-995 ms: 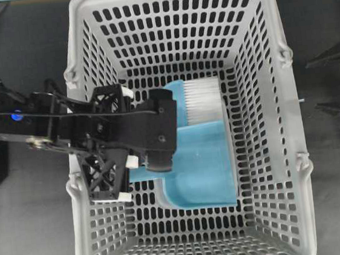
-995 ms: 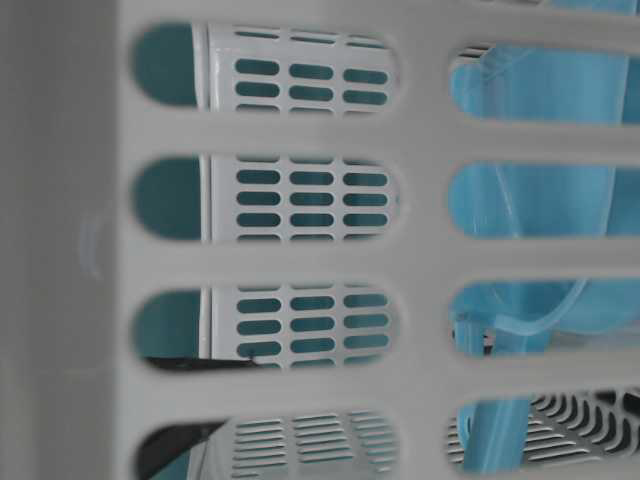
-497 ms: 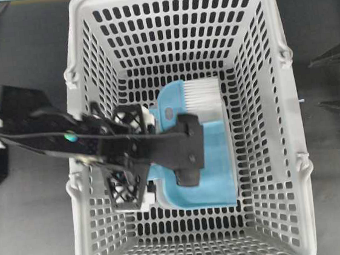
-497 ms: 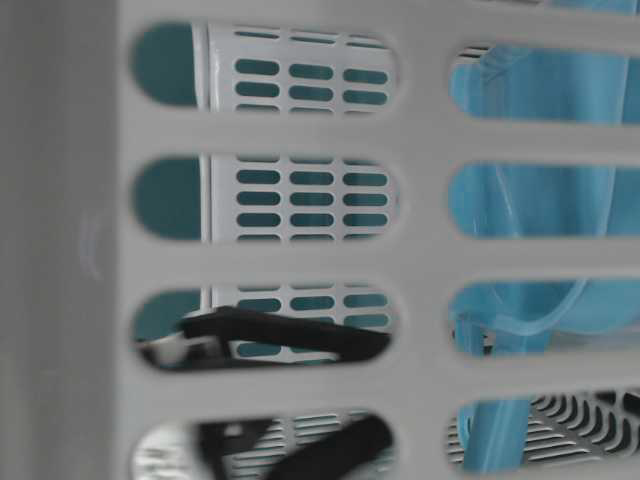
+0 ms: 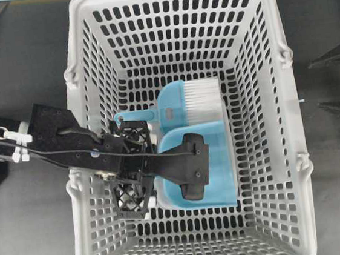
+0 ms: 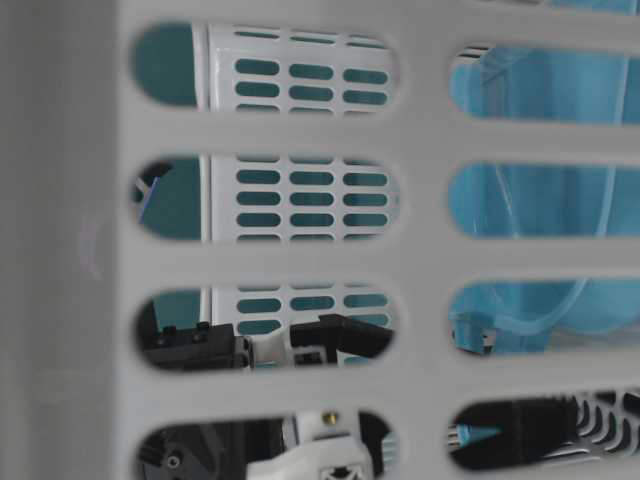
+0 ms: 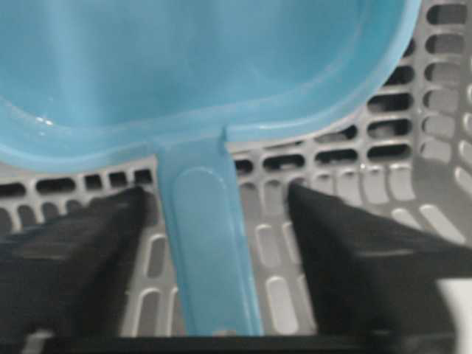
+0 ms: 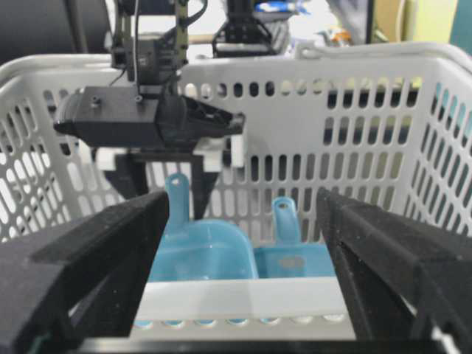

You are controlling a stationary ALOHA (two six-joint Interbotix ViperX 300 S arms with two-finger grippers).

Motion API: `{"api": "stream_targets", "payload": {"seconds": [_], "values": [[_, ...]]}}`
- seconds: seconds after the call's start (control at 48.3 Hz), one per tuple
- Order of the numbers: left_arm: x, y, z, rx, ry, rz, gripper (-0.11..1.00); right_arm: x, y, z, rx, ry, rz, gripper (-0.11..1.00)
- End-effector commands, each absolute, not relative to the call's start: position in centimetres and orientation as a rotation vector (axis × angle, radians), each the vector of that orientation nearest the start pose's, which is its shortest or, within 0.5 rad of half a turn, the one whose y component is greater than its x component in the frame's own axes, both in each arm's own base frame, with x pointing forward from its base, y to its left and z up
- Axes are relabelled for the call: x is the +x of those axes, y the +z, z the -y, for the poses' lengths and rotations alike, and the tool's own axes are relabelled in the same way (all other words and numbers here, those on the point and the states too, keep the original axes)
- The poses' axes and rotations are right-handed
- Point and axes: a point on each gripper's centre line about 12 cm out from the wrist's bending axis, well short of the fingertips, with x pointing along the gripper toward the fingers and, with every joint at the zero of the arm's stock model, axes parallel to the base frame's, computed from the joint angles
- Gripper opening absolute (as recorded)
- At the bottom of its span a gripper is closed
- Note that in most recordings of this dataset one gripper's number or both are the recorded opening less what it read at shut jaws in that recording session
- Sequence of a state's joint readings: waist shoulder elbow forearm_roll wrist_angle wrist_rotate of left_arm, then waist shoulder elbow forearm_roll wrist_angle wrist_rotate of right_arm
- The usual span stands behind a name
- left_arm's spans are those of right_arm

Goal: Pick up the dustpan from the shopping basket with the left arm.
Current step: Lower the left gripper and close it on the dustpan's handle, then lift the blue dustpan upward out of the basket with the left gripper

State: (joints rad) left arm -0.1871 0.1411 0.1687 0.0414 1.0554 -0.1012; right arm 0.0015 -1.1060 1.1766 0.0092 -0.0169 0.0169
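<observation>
A pale rim [image 5: 235,172] shows past the wide edge of the dustpan [image 5: 219,165], so a clear plastic container should be hidden underneath when I lift the dustpan.
The light blue dustpan [image 5: 217,174] lies on a clear plastic box in the grey shopping basket [image 5: 281,110], right of centre. Its thin handle [image 7: 206,251] points toward the left wall. My left gripper [image 5: 132,168] is low inside the basket and open. Its two black fingers [image 7: 74,258] stand either side of that handle, with a gap on each side. From the right wrist view the left gripper [image 8: 158,118] hangs over the dustpan [image 8: 203,247]. My right gripper [image 8: 242,199] stands open outside the basket's near wall and holds nothing.
A blue hand brush [image 5: 174,106] with white bristles [image 5: 202,100] lies just behind the dustpan, its handle also pointing left. The basket's slotted walls [image 6: 420,260] close in on the left gripper. Dark arm stands sit at the right edge [image 5: 336,55].
The left gripper has dropped from partway down the basket to its floor and has stayed open, its fingers now straddling the dustpan's handle. The right gripper has stayed put.
</observation>
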Motion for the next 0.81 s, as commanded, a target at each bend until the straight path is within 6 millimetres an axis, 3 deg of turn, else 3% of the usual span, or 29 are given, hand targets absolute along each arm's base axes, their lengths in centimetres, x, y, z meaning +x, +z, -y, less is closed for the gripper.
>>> {"api": "stream_targets", "payload": {"seconds": [0.0,0.083,0.228,0.373,0.622,0.787], "values": [[40.6,21.7,7.1,0.089,-0.076,-1.332,0.52,17.7,29.0,0.0,0.032,0.001,-0.045,0.77],[40.7,22.7,7.0,0.092,-0.082,-1.303,0.3,17.7,29.0,0.0,0.034,0.0,-0.045,0.77],[40.6,25.6,6.7,0.079,-0.084,-1.218,0.31,17.5,28.9,0.0,0.034,0.0,-0.046,0.77],[39.7,30.1,5.9,0.046,-0.07,-1.105,0.31,17.4,28.8,0.0,0.034,0.001,-0.045,0.77],[36.1,37.7,3.9,0.006,-0.044,-0.909,0.31,17.2,28.9,0.0,0.034,0.001,-0.034,0.77],[34.7,38.9,2.7,-0.001,-0.021,-0.893,0.31,17.2,28.8,0.0,0.034,0.002,-0.032,0.77]]}}
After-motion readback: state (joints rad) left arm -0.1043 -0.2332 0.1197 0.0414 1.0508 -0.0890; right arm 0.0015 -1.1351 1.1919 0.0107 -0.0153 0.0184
